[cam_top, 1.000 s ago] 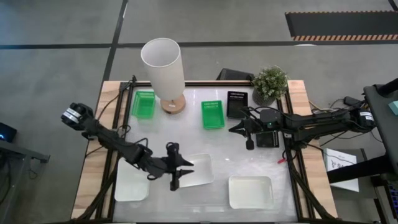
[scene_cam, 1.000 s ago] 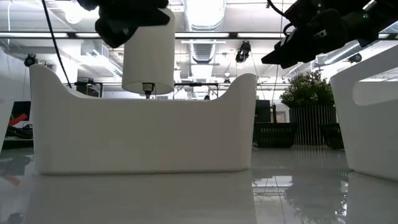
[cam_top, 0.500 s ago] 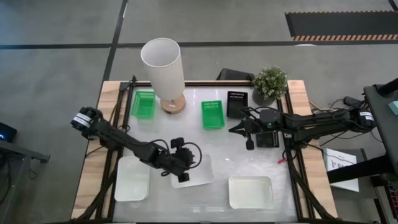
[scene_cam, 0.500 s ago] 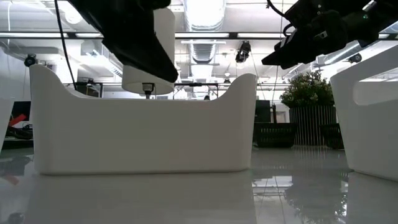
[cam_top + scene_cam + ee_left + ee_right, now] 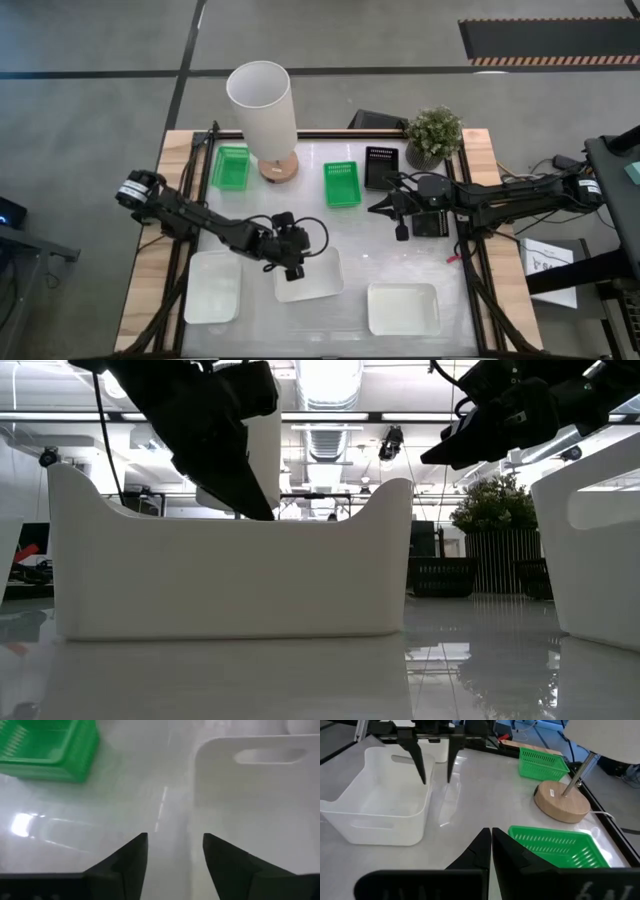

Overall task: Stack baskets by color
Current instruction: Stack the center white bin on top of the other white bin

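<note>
I expect the middle white basket will tilt and swing round in one piece when I lift it, as my left gripper's fingers straddle just one side of the basket.
Three white baskets lie along the near side: left, middle, right. At the far side lie two green baskets and two black ones. My left gripper is open and slants down over the middle white basket's far wall, near its left corner. One finger stands inside the wall and one outside; I cannot tell whether they touch it. My right gripper hangs shut above the table, near the black baskets, holding nothing.
A tall white lamp on a round wooden foot stands at the far side between the green baskets. A potted plant is at the far right corner. Bare table shows between the far baskets and the white ones.
My left gripper has moved toward the table's far edge and sunk to the middle white basket's far-left corner, tipping to point more steeply downward. The baskets have stayed where they were.
</note>
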Available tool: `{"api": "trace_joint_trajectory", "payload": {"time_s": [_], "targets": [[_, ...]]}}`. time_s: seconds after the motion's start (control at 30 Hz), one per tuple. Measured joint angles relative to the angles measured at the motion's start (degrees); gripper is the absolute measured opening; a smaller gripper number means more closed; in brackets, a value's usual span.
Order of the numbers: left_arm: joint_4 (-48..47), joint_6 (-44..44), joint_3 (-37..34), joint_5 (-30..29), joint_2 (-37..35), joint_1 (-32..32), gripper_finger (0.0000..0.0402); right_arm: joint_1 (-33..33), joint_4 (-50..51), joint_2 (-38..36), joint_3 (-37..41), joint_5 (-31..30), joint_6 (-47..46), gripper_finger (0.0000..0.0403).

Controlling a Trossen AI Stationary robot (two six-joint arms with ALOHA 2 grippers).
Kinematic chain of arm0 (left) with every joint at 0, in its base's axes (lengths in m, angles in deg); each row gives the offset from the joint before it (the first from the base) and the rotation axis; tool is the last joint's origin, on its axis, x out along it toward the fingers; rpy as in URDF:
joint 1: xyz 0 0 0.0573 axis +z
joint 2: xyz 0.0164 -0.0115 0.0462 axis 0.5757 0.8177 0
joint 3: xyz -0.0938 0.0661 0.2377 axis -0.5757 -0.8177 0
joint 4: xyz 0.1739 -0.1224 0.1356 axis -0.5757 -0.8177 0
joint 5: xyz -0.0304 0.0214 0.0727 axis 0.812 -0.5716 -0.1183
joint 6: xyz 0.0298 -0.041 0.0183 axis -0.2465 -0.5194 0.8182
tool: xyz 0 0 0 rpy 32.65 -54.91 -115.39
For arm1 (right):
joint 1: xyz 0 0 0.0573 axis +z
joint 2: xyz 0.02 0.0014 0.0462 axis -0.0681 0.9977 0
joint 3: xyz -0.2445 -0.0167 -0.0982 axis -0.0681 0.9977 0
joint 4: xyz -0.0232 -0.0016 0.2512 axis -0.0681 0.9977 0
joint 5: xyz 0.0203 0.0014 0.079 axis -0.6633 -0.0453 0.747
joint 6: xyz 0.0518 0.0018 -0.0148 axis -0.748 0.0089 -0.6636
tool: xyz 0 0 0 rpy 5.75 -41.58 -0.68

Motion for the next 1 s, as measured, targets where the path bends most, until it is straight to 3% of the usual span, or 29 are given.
{"api": "trace_joint_trajectory", "payload": {"time_s": [0.1, 0.23, 0.53, 0.8, 1.0], "targets": [[1.01, -0.1, -0.42, -0.45, 0.0, 0.48, 0.0178, 0.0, -0.05, 0.0, 0.0, 0.0, 0.54, 0.0009], [2.62, -2.54, -2.18, 0.14, 0.12, 0.74, 0.0148, 0.0, -0.19, 0.0, 0.0, 0.0, 1.11, 0.0009], [3.7, -5.45, -2.55, 0.76, 0.25, 0.72, 0.001, 0.0, 0.11, 0.02, 0.0, 0.0, 1.83, 0.0009], [3.44, -9.84, -0.75, 0.84, -1.07, 0.08, 0.0001, 0.0, 0.34, 0.02, 0.0, 0.0, 3.06, 0.0009], [2.88, -21.11, -0.23, -2.0, -7.15, -2.13, 0.0, 0.0, 0.76, 0.02, 0.0, -0.01, 3.43, 0.0009]]}}
